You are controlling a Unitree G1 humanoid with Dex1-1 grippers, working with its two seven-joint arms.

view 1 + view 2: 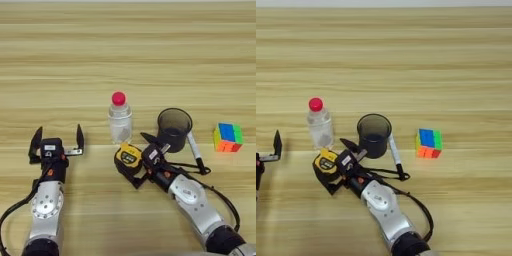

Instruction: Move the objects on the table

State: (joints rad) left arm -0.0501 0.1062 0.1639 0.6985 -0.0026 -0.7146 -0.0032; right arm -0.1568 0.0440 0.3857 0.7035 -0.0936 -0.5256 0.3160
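Observation:
The black cord (190,167) trails loose from the tape measure (129,157). The cord will come along when I carry the tape measure aside.
A yellow-and-black tape measure (127,157) lies on the wooden table (125,60) near the front middle, its black cord (189,165) trailing right. My right gripper (134,158) is open and straddles it, one finger above and one below, the tape measure sitting between them. A multicoloured puzzle cube (228,137) rests at the right. A slim white marker (193,146) with a black cap lies between the cube and a dark cup. My left gripper (57,138) stands open at the front left with nothing between its fingers.
A clear plastic bottle (120,121) with a red cap stands upright just behind the tape measure. A dark translucent cup (174,129) stands right of it, close to the right gripper's upper finger. Bare wood stretches across the far half of the table.

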